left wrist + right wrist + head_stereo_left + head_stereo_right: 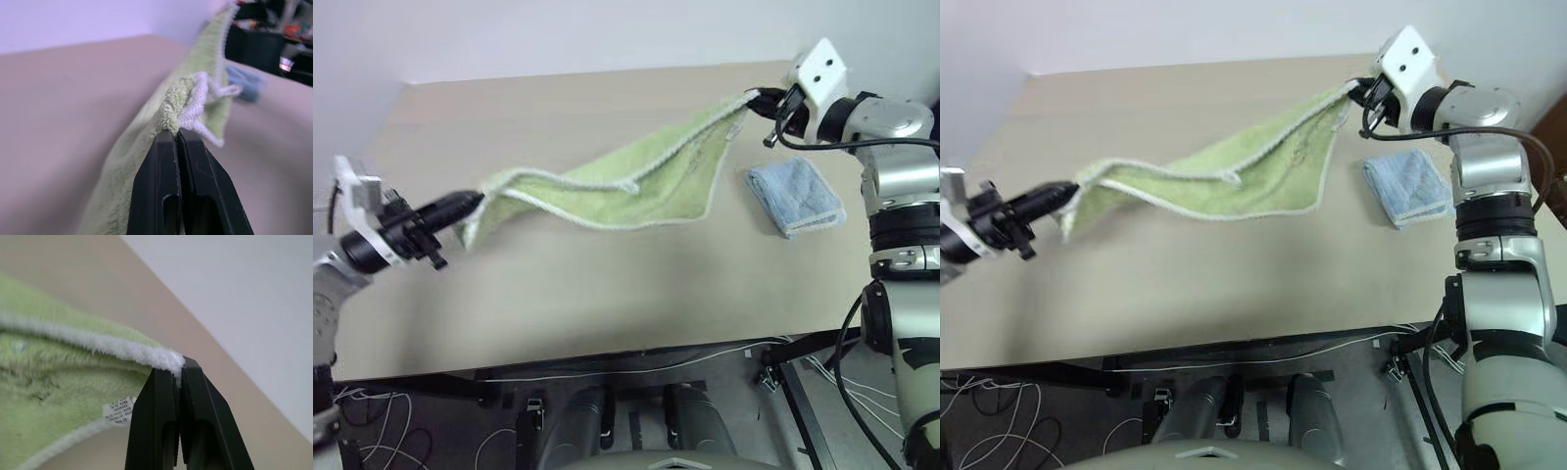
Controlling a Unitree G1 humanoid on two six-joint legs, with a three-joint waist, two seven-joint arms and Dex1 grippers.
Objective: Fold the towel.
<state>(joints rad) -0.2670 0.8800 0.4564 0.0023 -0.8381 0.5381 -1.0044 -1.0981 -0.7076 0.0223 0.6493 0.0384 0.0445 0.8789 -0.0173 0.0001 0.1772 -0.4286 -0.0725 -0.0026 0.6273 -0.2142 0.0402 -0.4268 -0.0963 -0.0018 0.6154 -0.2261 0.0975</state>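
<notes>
I should put this end (472,233) down flat and take its corner, because my left gripper is pinching the light-green towel by a bunched fold of its edge (183,105).
The light-green towel (636,176) with white stitched edging hangs stretched in the air above the tan table (607,294), sagging in the middle. My left gripper (478,200) is shut on its near-left corner. In the left wrist view the black fingers (161,186) pinch the green terry and white edging of the towel (190,103). My right gripper (756,98) is shut on the far-right corner. There the white edge of the towel (73,382) sits between the closed fingers (156,421), and a small white label hangs under it.
A folded light-blue cloth (795,196) lies on the table at the right, below my right arm. The table's front edge runs across the lower part of the eye views, with cables and a dark frame beneath it.
</notes>
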